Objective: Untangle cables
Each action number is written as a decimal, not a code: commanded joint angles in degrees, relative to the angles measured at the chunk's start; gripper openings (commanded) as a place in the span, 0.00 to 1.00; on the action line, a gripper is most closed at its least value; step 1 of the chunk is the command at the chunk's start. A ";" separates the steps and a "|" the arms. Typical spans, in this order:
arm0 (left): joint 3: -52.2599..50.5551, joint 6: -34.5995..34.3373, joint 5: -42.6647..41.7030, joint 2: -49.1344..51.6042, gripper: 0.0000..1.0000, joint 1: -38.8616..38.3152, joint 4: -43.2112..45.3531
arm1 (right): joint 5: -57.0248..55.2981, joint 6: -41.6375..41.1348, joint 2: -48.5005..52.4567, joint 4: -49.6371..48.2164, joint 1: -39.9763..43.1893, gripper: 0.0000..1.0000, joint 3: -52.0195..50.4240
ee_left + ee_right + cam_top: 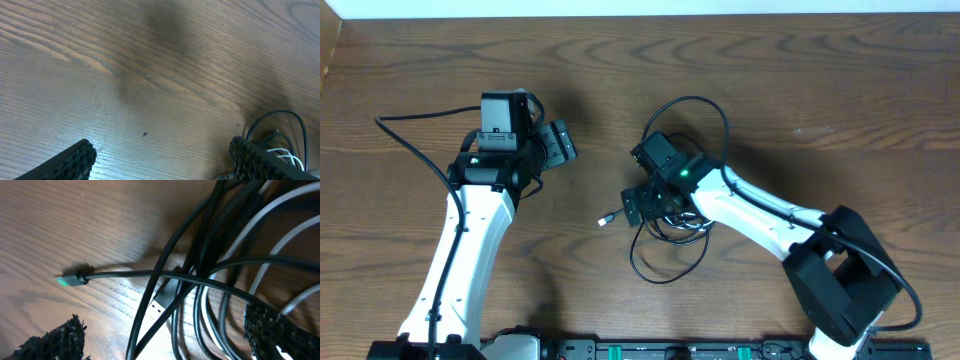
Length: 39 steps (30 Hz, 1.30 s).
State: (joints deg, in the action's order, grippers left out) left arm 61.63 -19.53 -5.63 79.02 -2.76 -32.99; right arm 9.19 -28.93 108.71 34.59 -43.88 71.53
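Note:
I should hold the lifted tangle (686,226) with my left gripper before my right gripper pulls a black cord out, because black and white cords (201,274) cross under my right gripper.
The cables (670,228) lie in a tangle of black and white cords at mid table, with a black loop (665,272) trailing toward the front and a small plug end (607,219) sticking out to the left. My right gripper (642,205) hangs open right over the tangle. In the right wrist view several black cords (172,255) and white cords (280,245) cross between its fingers (280,335), around a silver USB plug (157,305) and a small dark plug (70,279). My left gripper (558,148) stands open to the left, apart from the cables, over bare wood (162,160).
A wooden table (820,80) carries everything. The tangle's edge (280,135) shows at the far right of the left wrist view, behind one finger (255,160). A thick black arm wire (410,140) curves off the left arm. A dark rail (670,350) lines the front edge.

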 commanded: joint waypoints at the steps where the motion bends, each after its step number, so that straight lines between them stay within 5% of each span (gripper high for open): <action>1: -0.44 -0.28 0.79 0.35 0.86 0.17 0.04 | -0.24 -0.48 2.54 -0.13 -1.46 0.96 0.68; 8: -0.44 -0.26 0.79 0.35 0.86 0.20 0.04 | -0.26 -1.27 3.98 -0.11 -1.97 0.71 0.68; 15: -0.44 -0.26 0.76 0.35 0.86 0.20 0.02 | -0.22 -1.29 4.79 0.04 -1.97 0.01 0.68; 27: -0.44 -0.26 0.79 0.35 0.86 0.20 -0.42 | 2.99 -0.50 0.22 1.88 2.25 0.01 0.81; 39: -0.44 -0.28 -2.34 0.35 0.86 0.17 -0.63 | 25.81 9.22 -19.74 -0.61 14.47 0.01 0.81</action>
State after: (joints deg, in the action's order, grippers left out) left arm 61.63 -19.51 -5.85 79.02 -2.76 -33.26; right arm 24.01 -24.45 94.32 35.05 -32.10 71.57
